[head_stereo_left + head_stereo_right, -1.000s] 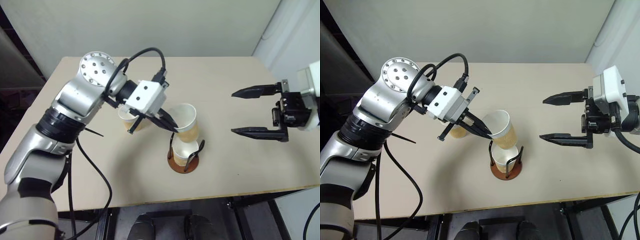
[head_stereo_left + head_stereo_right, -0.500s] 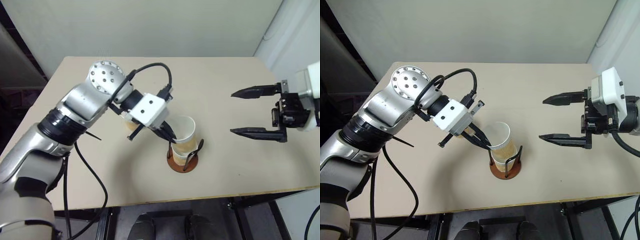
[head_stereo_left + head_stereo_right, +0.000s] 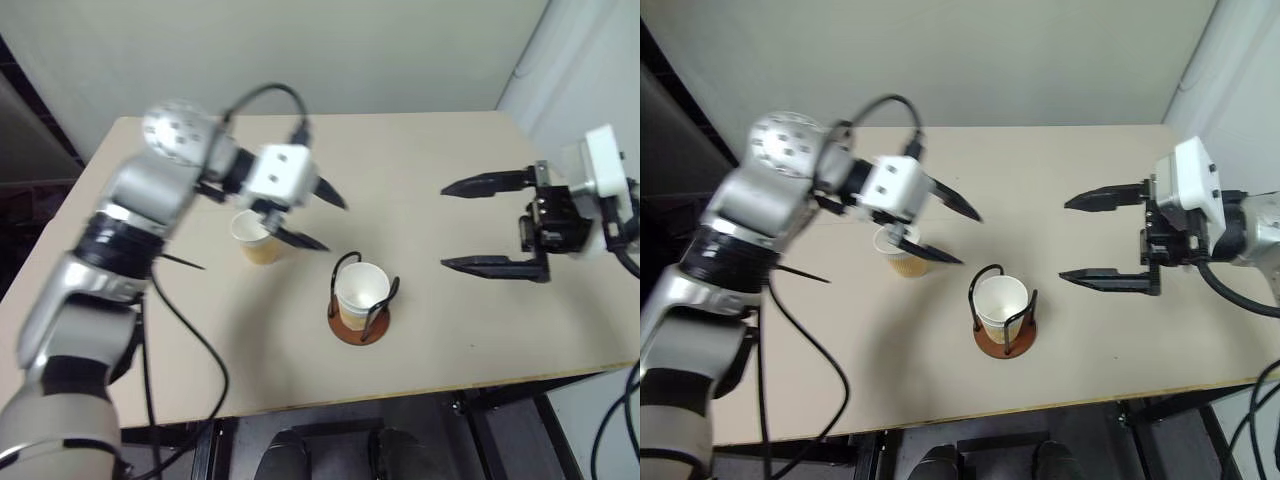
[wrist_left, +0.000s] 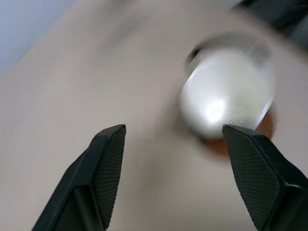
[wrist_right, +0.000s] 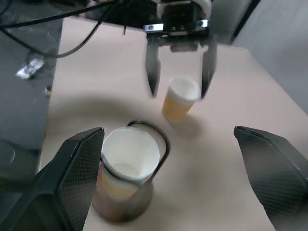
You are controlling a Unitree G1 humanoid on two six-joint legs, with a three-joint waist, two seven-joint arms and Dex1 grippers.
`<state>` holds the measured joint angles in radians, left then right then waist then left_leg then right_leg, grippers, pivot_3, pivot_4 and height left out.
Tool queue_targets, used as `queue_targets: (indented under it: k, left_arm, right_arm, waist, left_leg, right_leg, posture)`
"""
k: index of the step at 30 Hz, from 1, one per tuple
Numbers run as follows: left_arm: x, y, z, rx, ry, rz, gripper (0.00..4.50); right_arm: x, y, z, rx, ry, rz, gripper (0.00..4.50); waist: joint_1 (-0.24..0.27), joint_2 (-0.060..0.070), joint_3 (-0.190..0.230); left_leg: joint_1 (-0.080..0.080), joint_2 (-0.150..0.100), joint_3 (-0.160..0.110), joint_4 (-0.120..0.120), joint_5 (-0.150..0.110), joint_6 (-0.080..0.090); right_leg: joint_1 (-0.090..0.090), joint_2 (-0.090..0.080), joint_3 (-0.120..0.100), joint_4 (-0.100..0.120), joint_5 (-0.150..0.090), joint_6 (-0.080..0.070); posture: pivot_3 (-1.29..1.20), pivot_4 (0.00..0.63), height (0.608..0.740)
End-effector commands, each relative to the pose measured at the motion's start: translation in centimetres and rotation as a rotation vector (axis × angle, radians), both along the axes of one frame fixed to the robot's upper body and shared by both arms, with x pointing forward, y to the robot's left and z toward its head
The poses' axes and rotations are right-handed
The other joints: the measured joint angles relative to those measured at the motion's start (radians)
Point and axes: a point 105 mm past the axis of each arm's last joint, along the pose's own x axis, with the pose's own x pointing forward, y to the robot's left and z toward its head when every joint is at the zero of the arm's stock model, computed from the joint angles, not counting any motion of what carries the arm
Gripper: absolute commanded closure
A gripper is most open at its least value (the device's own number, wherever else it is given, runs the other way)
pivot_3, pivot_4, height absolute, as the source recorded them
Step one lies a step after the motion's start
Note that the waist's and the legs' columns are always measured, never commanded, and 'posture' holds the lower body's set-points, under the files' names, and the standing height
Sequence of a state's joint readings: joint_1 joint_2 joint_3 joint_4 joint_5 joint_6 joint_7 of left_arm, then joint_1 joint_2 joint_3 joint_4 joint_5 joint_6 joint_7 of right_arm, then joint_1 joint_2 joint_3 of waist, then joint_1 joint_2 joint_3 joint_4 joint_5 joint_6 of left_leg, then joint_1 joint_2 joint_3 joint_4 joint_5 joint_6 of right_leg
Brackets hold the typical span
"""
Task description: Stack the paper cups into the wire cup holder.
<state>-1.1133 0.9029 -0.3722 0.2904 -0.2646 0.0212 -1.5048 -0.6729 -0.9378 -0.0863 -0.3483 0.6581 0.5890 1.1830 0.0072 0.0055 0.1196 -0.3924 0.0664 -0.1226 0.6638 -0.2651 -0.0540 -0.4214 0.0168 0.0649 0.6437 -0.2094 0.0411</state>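
The white-rimmed paper cup's opening (image 3: pixel 362 285) is open and empty. The tan paper cup (image 3: pixel 257 238) will sit deep inside it, almost up to its own rim, when I lower it.
The wire cup holder (image 3: pixel 347 331) stands near the table's front edge with a white-rimmed paper cup (image 3: pixel 360 291) upright inside its loops. My left gripper (image 3: pixel 335 225) hovers open and empty, up and to the left of the holder, apart from that cup. A second tan paper cup (image 3: pixel 258 238) stands on the table just left of it. The left wrist view looks past the open fingers (image 4: pixel 108 163) at the cup in the holder (image 4: pixel 226 94). My right gripper (image 3: pixel 445 226) is open and empty, right of the holder. In its wrist view are the holder's cup (image 5: pixel 130 156) and the loose cup (image 5: pixel 179 101).
The beige table (image 3: pixel 450 340) has bare room between the holder and my right gripper and along the back. Its front edge lies close below the holder. A black cable hangs from my left arm over the table's left side.
My left gripper lowered the cup into the holder, opened, let it go and drew back up and to the left. The right gripper shifted slightly left, staying open.
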Motion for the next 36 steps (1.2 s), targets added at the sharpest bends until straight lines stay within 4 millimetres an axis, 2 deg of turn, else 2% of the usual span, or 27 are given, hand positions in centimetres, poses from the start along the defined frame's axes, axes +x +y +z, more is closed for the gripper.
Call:
queue_targets:
  k: [1, 4, 6, 11, 17, 20, 27, 31, 33, 36]
  left_arm:
    - [0.6, 3.4, -0.7, 0.021, 0.018, 0.129, 1.03]
    - [1.3, 5.5, -1.8, 0.039, 0.047, 0.222, 1.03]
    - [1.7, 6.1, -2.6, 0.040, 0.071, 0.249, 1.03]
    - [3.1, 6.6, -4.5, 0.055, 0.102, 0.300, 1.03]
    - [3.8, 6.4, -6.7, 0.125, 0.138, 0.299, 1.03]
    - [4.1, 6.5, -7.3, 0.151, 0.139, 0.303, 1.65]
    - [3.9, 6.0, -6.4, 0.115, 0.158, 0.259, 4.35]
    - [3.3, 6.0, -5.9, 0.088, 0.168, 0.229, 4.47]
    - [3.0, 5.4, -4.5, 0.049, 0.148, 0.192, 4.47]
    - [0.4, 0.7, 2.6, -0.131, 0.027, -0.034, 4.47]
  right_arm:
    - [1.9, 1.2, -0.2, -0.010, -0.044, -0.047, 0.00]
    - [2.4, 2.1, -0.7, -0.025, -0.050, -0.027, 0.00]
    - [2.6, 2.4, -0.6, -0.025, -0.055, -0.021, 0.00]
    - [2.5, 2.5, -0.7, -0.030, -0.057, -0.017, 0.00]
    - [2.2, 2.1, -0.8, -0.035, -0.055, -0.047, 0.00]
    - [2.0, 2.0, -0.8, -0.037, -0.056, -0.060, 0.00]
    - [1.6, 1.6, -0.9, -0.047, -0.038, -0.079, 0.00]
    - [0.9, 1.6, -0.9, -0.047, -0.022, -0.055, 0.00]
    - [0.5, 1.3, -0.8, -0.050, -0.016, -0.050, 0.00]
    - [-0.1, -1.2, 0.1, -0.054, -0.021, -0.090, 0.00]
  waist:
    - [0.000, 0.001, 0.000]
    - [0.016, 0.001, 0.000]
    - [0.025, 0.001, 0.000]
    - [0.029, 0.001, 0.000]
    - [0.023, 0.001, 0.000]
    - [0.022, 0.001, 0.000]
    - [0.022, 0.000, 0.000]
    - [0.020, 0.000, 0.000]
    - [0.021, 0.000, 0.000]
    - [0.032, -0.002, 0.001]
  left_leg:
    - [0.001, 0.000, -0.001, 0.000, 0.000, 0.000]
    - [-0.001, 0.001, -0.006, 0.000, 0.000, 0.000]
    - [-0.003, 0.001, -0.010, 0.000, 0.000, 0.001]
    - [-0.008, -0.001, -0.009, 0.000, -0.001, 0.000]
    - [-0.008, -0.001, -0.006, 0.000, -0.001, 0.000]
    - [-0.008, -0.001, -0.005, 0.000, -0.001, 0.000]
    - [-0.008, -0.001, -0.003, 0.001, -0.002, 0.002]
    - [-0.008, -0.001, 0.001, 0.001, -0.002, 0.002]
    - [-0.008, -0.001, 0.002, 0.001, -0.002, 0.002]
    - [-0.012, -0.002, 0.002, 0.002, -0.001, 0.000]
  right_leg:
    - [0.000, 0.000, 0.000, 0.001, 0.000, 0.000]
    - [-0.002, -0.002, 0.005, 0.001, 0.000, -0.001]
    - [-0.005, -0.003, 0.006, 0.001, 0.000, -0.001]
    - [-0.009, -0.006, 0.007, 0.000, 0.000, -0.001]
    - [-0.011, -0.005, 0.013, -0.001, 0.001, -0.001]
    - [-0.011, -0.005, 0.013, -0.001, 0.001, 0.000]
    - [-0.012, -0.004, 0.015, -0.001, 0.002, 0.001]
    - [-0.012, -0.003, 0.016, -0.001, 0.002, 0.001]
    - [-0.012, -0.002, 0.016, -0.001, 0.002, 0.001]
    - [-0.012, -0.002, 0.016, -0.001, 0.002, 0.002]
  posture:
    - [0.00, 0.150, 0.740]
    - [0.00, 0.150, 0.740]
    - [0.00, 0.150, 0.740]
    - [0.00, 0.150, 0.740]
    - [0.00, 0.150, 0.740]
    - [0.00, 0.150, 0.740]
    - [0.00, 0.150, 0.740]
    - [0.00, 0.150, 0.740]
    - [0.00, 0.150, 0.740]
    - [0.00, 0.150, 0.740]
